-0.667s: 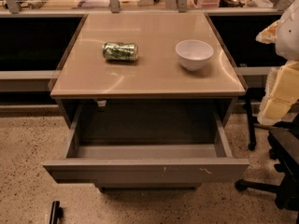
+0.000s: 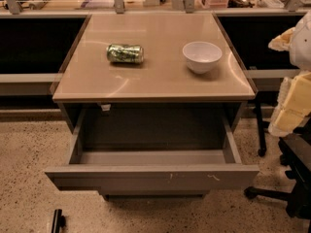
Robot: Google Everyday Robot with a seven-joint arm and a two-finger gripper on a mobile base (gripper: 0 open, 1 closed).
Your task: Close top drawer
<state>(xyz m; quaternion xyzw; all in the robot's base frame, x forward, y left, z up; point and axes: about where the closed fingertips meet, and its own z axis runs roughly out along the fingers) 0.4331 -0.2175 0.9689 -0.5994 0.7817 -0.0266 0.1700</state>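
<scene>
I should expect more drawers hidden below when I push the top drawer in, because a grey edge (image 2: 155,194) sticks out under the top drawer's front (image 2: 151,178).
The top drawer (image 2: 151,177) is pulled far out from under the tan cabinet top (image 2: 146,79). Its wide grey front faces me, with small white scratches right of centre. Its inside looks bare. My cream and white gripper (image 2: 58,221) shows at the right edge of the camera view. My gripper sits higher than the cabinet top, off to its right, and is not touching the drawer front.
A green can (image 2: 125,53) lies on its side on the cabinet top, with a white bowl (image 2: 202,56) to its right. My cream and white gripper fills the right edge, above a black chair base (image 2: 286,191). The floor is speckled.
</scene>
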